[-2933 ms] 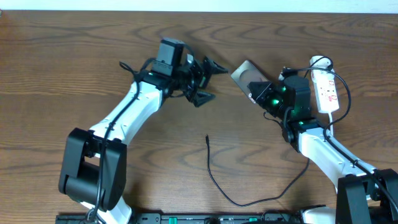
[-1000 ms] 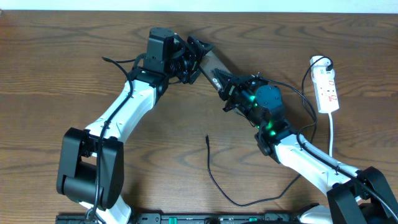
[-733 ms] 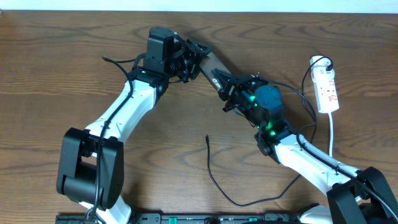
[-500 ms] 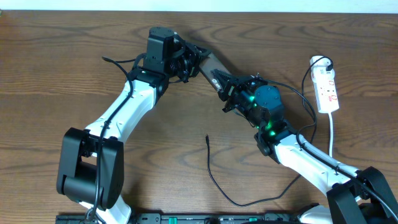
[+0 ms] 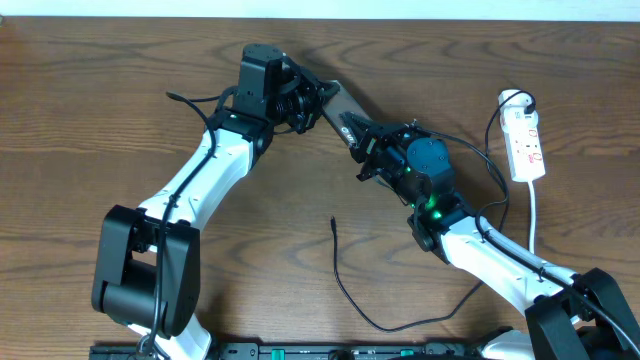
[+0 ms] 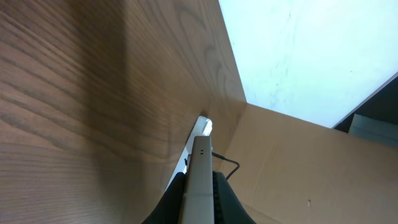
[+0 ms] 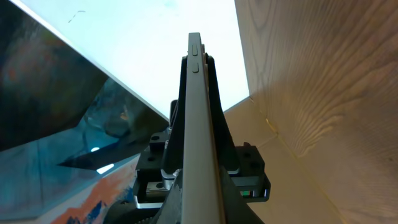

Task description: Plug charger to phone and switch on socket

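Next, my right gripper lets go of the phone (image 5: 346, 99), leaves it to my left gripper and takes the plug (image 5: 334, 227), because both my grippers hold the phone and the charger lies loose.
The phone (image 5: 338, 103), a light grey slab, is held off the table between both arms at the back centre. My left gripper (image 5: 316, 100) is shut on its upper-left end, and my right gripper (image 5: 366, 142) is shut on its lower-right end. In the left wrist view the phone (image 6: 200, 174) shows edge-on, pinched in the left gripper (image 6: 199, 186). The right wrist view has the phone (image 7: 198, 118) edge-on too, in the right gripper (image 7: 200, 202). The charger (image 5: 342, 280) lies loose on the table, its plug tip (image 5: 333, 221) pointing away. The socket (image 5: 525, 145) lies at the far right.
A thick white cord (image 5: 532, 210) runs down from the socket beside the right arm. The charger's cable loops towards the front edge and under the right arm. The table's back edge (image 5: 430, 20) meets a white wall just behind the phone.
My left gripper has shut on the phone's upper-left end over the last second. Before that the right arm carried the phone leftwards from near the socket.
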`<state>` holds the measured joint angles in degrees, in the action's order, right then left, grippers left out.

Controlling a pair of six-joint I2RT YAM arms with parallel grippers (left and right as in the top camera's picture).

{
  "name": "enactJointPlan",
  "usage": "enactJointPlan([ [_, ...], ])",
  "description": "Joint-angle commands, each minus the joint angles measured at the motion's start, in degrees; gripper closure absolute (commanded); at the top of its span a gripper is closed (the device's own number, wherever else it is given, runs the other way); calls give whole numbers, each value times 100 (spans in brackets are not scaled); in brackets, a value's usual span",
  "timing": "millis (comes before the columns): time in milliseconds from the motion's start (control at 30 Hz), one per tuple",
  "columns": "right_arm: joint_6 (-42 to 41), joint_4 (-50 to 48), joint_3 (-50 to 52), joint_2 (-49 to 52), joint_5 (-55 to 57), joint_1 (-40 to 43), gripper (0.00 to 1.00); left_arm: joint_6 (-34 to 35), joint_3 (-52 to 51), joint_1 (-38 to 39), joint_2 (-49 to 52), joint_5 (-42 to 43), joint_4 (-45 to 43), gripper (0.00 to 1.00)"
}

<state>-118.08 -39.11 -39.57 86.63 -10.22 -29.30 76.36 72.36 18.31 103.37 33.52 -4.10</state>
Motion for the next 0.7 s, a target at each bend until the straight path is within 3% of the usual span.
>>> enactJointPlan([
  [0,52,-33,-87,-35,-168,-114,98,-103,63,103,-146,9,-33,93],
  [100,52,-31,-87,-35,-168,-114,98,-103,63,103,-146,9,-33,92],
  [167,52,-31,-87,-35,-168,-114,90,-105,63,103,-146,9,-33,93],
  [233,55,-31,-87,-35,-168,-114,63,-105,63,103,-146,9,-33,92],
  [333,74,-31,-87,-35,-168,-111,30,-105,63,101,-146,9,-33,92],
  [467,74,-31,-87,-35,-168,-111,2,-107,63,92,-146,4,-35,93],
  [667,551,-33,-87,-37,-236,-26,1,-719,63,-376,-146,319,-24,93],
])
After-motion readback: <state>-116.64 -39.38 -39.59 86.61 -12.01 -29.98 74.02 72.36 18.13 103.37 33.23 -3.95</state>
